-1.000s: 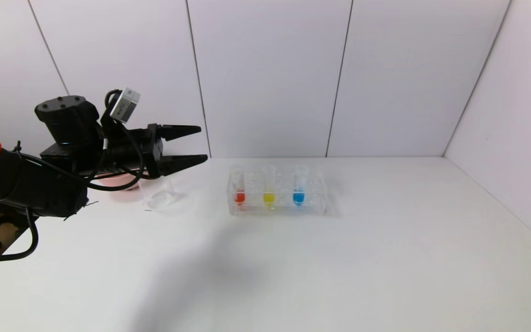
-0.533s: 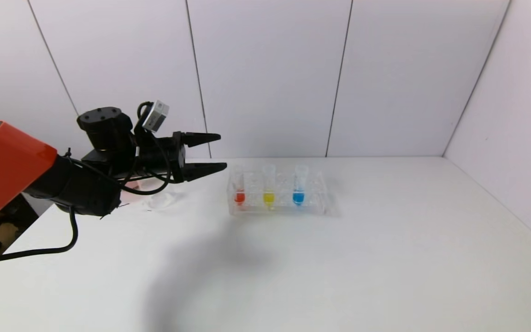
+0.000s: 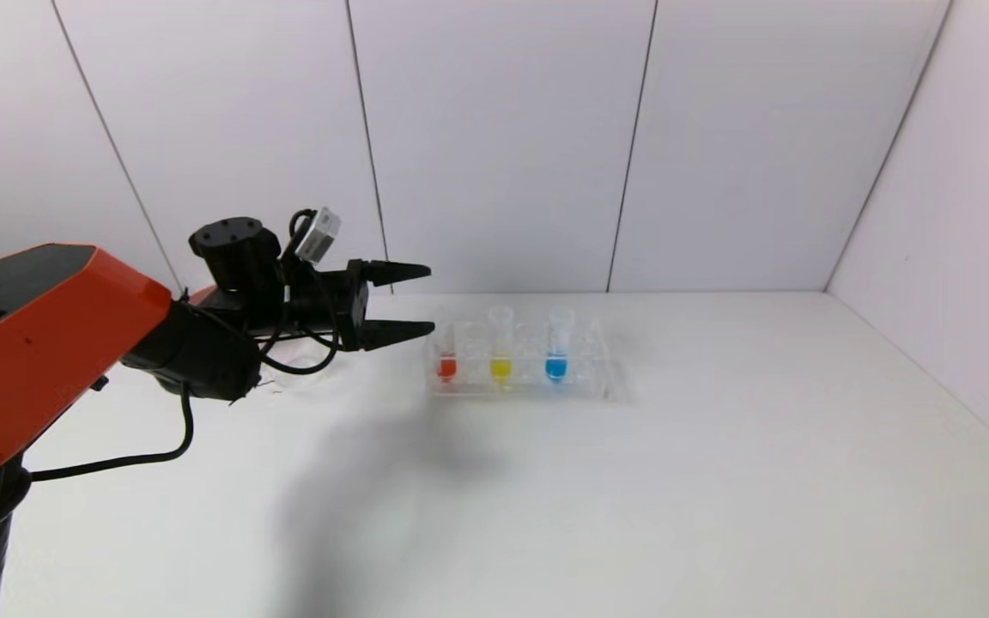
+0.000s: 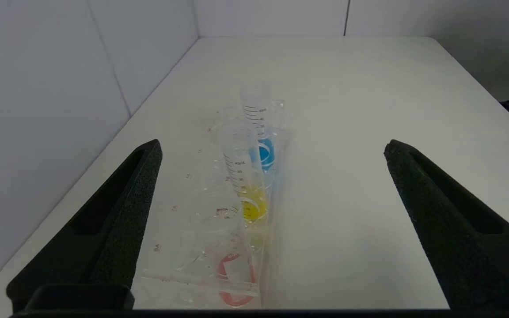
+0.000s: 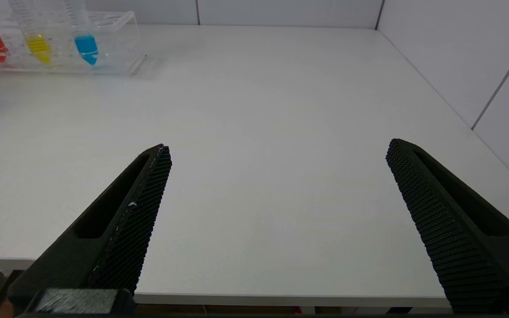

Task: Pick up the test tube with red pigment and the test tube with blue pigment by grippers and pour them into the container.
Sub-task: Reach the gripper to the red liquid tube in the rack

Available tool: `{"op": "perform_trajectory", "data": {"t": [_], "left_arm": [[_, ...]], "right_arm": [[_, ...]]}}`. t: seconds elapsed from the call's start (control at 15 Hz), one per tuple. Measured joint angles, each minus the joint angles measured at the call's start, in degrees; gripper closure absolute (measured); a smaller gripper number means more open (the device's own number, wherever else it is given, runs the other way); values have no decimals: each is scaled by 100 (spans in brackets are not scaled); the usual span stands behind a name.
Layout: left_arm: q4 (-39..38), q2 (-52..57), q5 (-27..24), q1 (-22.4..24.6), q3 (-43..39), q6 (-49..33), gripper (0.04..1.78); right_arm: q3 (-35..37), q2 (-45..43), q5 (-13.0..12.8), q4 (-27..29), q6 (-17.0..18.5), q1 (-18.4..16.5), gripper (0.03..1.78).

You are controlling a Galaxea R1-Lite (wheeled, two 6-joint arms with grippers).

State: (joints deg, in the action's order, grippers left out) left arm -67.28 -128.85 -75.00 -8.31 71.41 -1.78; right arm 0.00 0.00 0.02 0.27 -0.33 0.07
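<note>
The red tube (image 3: 446, 367) stands upright at the end of the rack, facing the open fingers of my left gripper. I keep moving in until they are on both sides of its upper part (image 3: 445, 329).
The test tube with red pigment (image 3: 447, 360) stands upright at the left end of a clear rack (image 3: 597, 378); the test tube with blue pigment (image 3: 556, 356) stands at the right. My left gripper (image 3: 431, 299) is open and empty, its tips just left of the red tube (image 4: 232, 274) and above the table. In the left wrist view the tubes line up ahead between the fingers, the blue tube (image 4: 263, 152) farthest. The container (image 3: 299, 383) is mostly hidden behind my left arm. My right gripper (image 5: 279, 145) is open and empty over the table's front edge, outside the head view.
A like tube with yellow liquid (image 3: 500, 356) stands between the red and blue ones. White walls close the table at the back and right. In the right wrist view the rack (image 5: 117, 26) is far off at the back, with bare table between.
My left arm has swung right and forward, bringing the open gripper from over the beaker to just left of the rack. The tubes have not moved.
</note>
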Motion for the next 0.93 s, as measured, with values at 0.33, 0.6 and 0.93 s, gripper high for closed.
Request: {"op": "perform_trajectory", "data": {"t": [0.33, 0.6, 0.93], "left_arm": [[-38, -306, -24, -61, 163, -4, 6], [-9, -535, -22, -146, 375, -50, 6], [28, -767, -17, -213, 571, -135, 6]], "right_arm": [[0, 0, 0, 0, 0, 0, 4], [0, 0, 2, 0, 0, 0, 4], [0, 0, 2, 0, 2, 0, 4]]}}
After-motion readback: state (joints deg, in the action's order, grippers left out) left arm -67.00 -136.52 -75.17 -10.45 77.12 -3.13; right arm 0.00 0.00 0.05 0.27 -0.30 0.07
